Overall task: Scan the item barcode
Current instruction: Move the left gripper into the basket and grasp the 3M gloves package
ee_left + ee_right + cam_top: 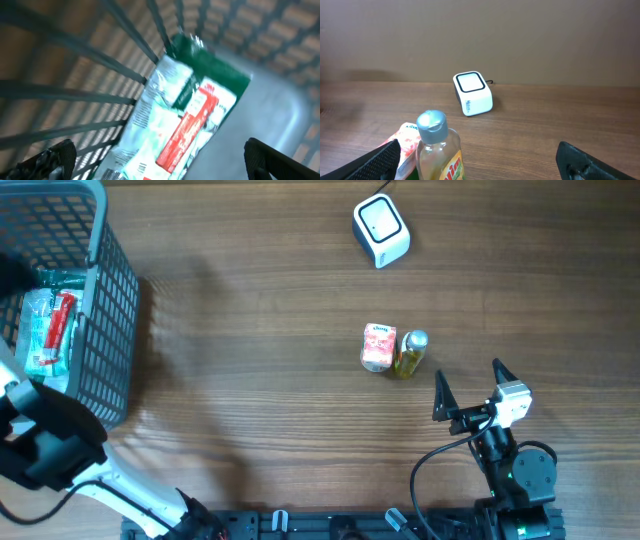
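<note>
The long red packet [57, 327] on top of the pale green one is uncovered between my left gripper's open fingers. I keep going down into the basket until the fingers are on both sides of it, then close them.
A white barcode scanner [381, 230] stands at the back of the table, and the right wrist view shows it as the scanner [472, 93] ahead of me. A pink tissue pack [378, 347] and a yellow-liquid bottle [410, 353] with a grey cap lie side by side mid-table. My right gripper [469, 375] is open just short of them. The bottle [437, 150] sits ahead and to the left of its fingers, untouched. My left gripper [160, 167] is open inside the basket [105, 330]. It hovers over a pale green packet with a long red packet on top and holds nothing.
The grey plastic basket [75, 95] fills the left edge of the table and holds a few packets [50, 325], one of them green. The left arm [50, 440] reaches up along the basket's front. Bare wooden tabletop [250, 380] lies between the basket and the items.
</note>
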Controlling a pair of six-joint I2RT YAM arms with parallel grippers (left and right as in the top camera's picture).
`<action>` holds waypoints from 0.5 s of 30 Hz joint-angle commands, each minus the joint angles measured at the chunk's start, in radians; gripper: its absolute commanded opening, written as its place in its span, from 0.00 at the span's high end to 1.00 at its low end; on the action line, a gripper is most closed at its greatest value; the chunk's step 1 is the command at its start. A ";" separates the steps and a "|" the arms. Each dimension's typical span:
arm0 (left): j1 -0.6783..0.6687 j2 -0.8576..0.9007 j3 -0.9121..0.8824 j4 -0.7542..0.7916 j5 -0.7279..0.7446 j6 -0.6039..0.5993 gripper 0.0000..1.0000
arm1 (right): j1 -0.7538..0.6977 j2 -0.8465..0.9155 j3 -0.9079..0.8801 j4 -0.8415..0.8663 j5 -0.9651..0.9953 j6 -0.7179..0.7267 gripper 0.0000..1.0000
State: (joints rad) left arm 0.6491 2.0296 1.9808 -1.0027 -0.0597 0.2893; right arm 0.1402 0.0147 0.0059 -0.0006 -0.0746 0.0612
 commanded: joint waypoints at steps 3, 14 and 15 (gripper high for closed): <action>0.003 0.043 -0.149 0.021 0.024 0.217 0.00 | -0.005 -0.004 -0.001 0.003 -0.001 -0.008 0.00; 0.004 0.045 -0.324 0.141 -0.050 0.358 0.00 | -0.005 -0.004 -0.001 0.003 -0.001 -0.008 0.00; 0.004 0.046 -0.328 0.148 -0.050 0.359 0.00 | -0.005 -0.004 -0.001 0.003 -0.001 -0.008 0.00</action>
State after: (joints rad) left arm 0.6491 2.0693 1.6726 -0.8799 -0.0883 0.6064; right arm 0.1402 0.0147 0.0059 -0.0006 -0.0742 0.0612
